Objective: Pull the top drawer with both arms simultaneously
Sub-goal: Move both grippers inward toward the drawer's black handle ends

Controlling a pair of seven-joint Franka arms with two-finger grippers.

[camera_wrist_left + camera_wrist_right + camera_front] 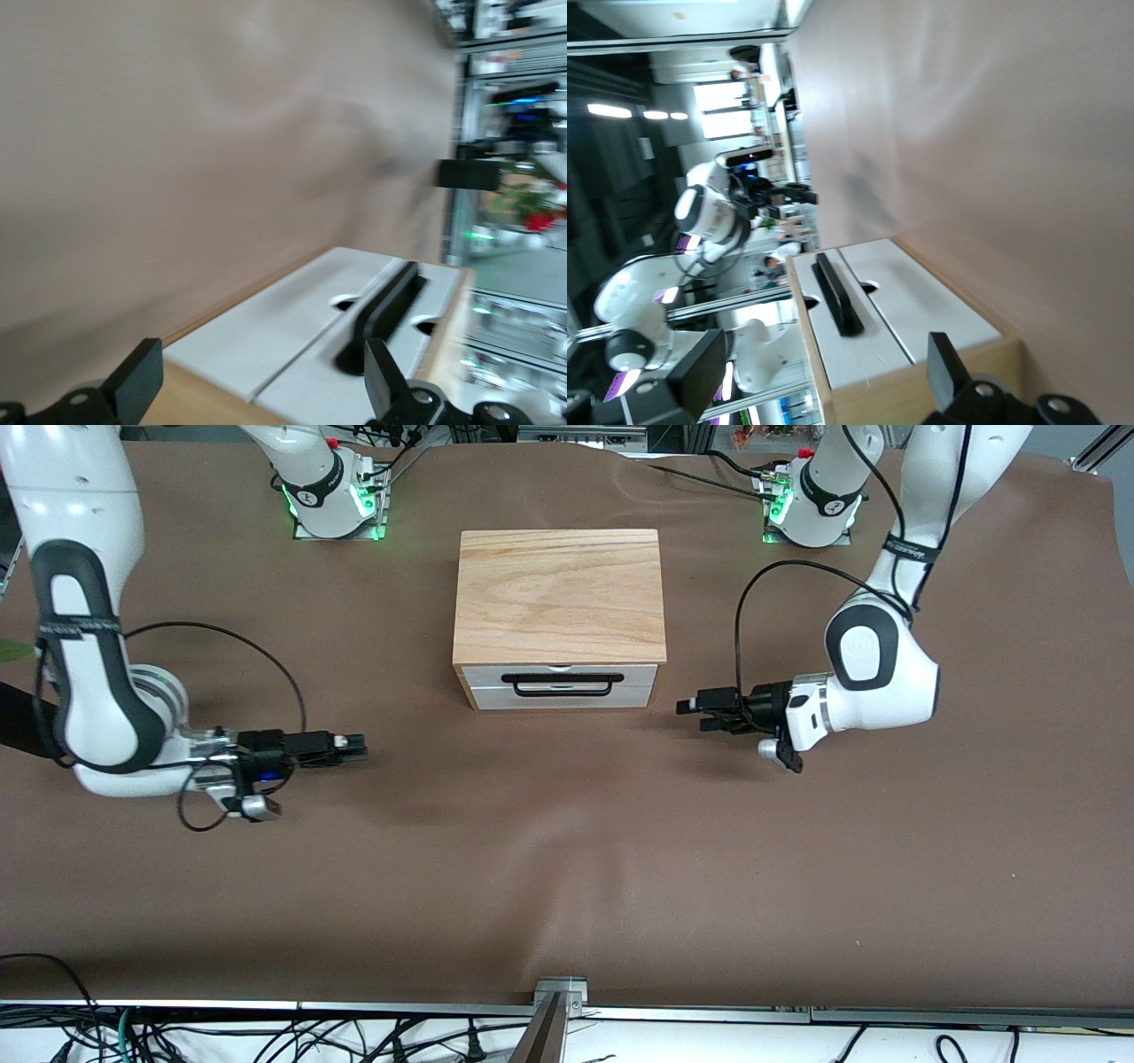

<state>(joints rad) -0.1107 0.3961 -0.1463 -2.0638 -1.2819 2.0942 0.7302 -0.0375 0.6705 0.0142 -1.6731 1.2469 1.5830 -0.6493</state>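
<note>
I should go on moving my left gripper to the handle's other end (pixel 516 685) and close it around that end, because that end is free and my right gripper faces one end of the handle (pixel 611 685).
The oak box (pixel 560 593) stands at the table's middle, its front facing the front camera. The top drawer (pixel 532 674) is shut flush; its white front carries a wide black wire handle (pixel 561 683). My left gripper (pixel 691 713) is open and empty, low over the brown table, off the box's front corner toward the left arm's end. My right gripper (pixel 359 746) is open and empty, low over the table toward the right arm's end. The left wrist view shows the open left gripper (pixel 261 372), the top drawer (pixel 323 385) and the handle (pixel 387 304). The right wrist view shows the open right gripper (pixel 819 372) and the handle (pixel 837 292).
The lower white drawer front (pixel 563 701) sits under the top one. The brown table cover (pixel 567 868) has a raised fold near the front edge. The arm bases (pixel 337 496) stand at the back. Black cables trail from both wrists.
</note>
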